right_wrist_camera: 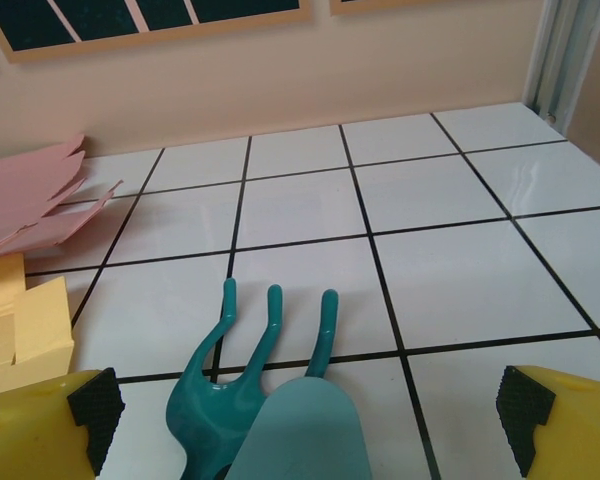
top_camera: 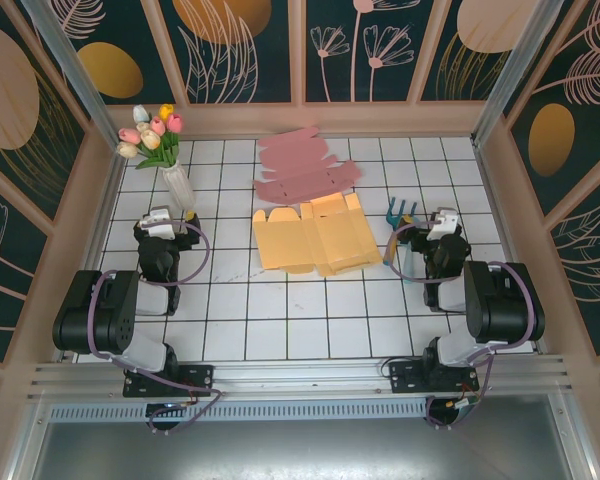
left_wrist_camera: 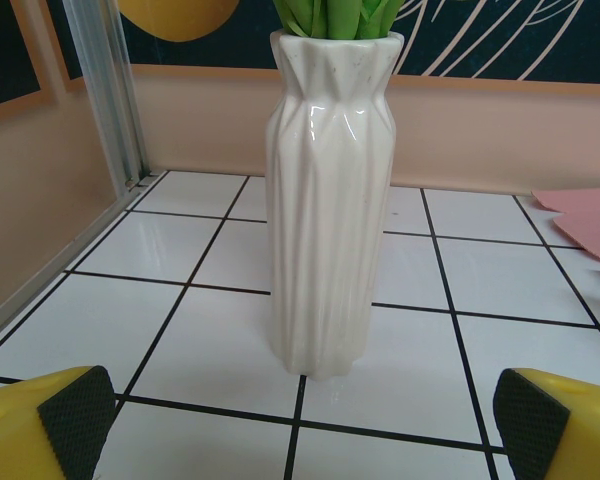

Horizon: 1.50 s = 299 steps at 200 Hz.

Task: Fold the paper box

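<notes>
The yellow paper box lies crosswise [top_camera: 326, 201] next to the pink cardboard. My right gripper should turn the box's end on the vase's side [top_camera: 278, 246] toward me before I fold.
A flat yellow paper box [top_camera: 310, 235] lies unfolded in the middle of the tiled table, and its edge [right_wrist_camera: 20, 325] reaches into the right wrist view at the left. My left gripper [top_camera: 160, 222] rests at the left, open, its yellow fingers [left_wrist_camera: 50, 420] wide apart with nothing between them. My right gripper [top_camera: 442, 222] rests at the right, open too, its fingertips [right_wrist_camera: 535, 410] spread and holding nothing.
Pink flat cardboard [top_camera: 305, 170] lies behind the yellow box. A white vase [left_wrist_camera: 330, 200] with tulips [top_camera: 152, 132] stands just ahead of the left gripper. A teal garden fork [right_wrist_camera: 250, 370] and a paler teal scoop [right_wrist_camera: 305, 435] lie under the right gripper. Walls enclose the table.
</notes>
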Tool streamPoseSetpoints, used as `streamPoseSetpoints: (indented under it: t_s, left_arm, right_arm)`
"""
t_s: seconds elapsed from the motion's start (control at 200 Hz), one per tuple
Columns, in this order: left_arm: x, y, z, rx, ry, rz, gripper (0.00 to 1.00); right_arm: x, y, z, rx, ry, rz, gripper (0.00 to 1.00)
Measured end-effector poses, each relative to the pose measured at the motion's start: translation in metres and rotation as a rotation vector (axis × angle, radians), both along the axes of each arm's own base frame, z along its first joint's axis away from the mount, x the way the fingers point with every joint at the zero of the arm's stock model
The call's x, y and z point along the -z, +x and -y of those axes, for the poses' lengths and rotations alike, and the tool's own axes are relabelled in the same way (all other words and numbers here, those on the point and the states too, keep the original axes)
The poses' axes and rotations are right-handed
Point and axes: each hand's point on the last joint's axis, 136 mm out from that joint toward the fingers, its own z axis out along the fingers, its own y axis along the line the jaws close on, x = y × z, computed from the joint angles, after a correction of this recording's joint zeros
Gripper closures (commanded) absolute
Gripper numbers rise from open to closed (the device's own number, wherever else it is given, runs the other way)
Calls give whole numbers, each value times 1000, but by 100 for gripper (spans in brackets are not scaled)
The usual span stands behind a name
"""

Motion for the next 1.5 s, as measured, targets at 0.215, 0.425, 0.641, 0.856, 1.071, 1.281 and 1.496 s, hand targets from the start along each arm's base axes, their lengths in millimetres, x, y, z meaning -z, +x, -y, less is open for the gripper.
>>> streamPoseSetpoints:
  t_s: [0.215, 0.425, 0.641, 0.856, 1.071, 1.281, 1.496]
  left_arm:
    - [0, 0, 0, 0, 0, 0, 1]
    - [0, 0, 5, 34, 2, -3, 1]
    - [-49, -8, 3, 21, -51, 75, 1]
    - [-133, -26, 10, 69, -359, 280, 1]
    - [-74, -32, 48, 183, -671, 92, 1]
    - [-43, -38, 84, 207, -689, -60, 1]
    - [-27, -15, 105, 203, -636, -164, 1]
  right_arm:
    - [-36, 13, -20, 44, -55, 19, 1]
    - [-100, 8, -42, 61, 10, 66, 1]
    - [-145, 0, -48, 71, 153, 64, 1]
    - [-116, -12, -78, 16, 239, -81, 1]
    - [-85, -21, -130, -99, 262, -194, 1]
    - [-29, -17, -185, -218, 205, -361, 1]
    - [-1, 4, -228, -309, 170, -422, 1]
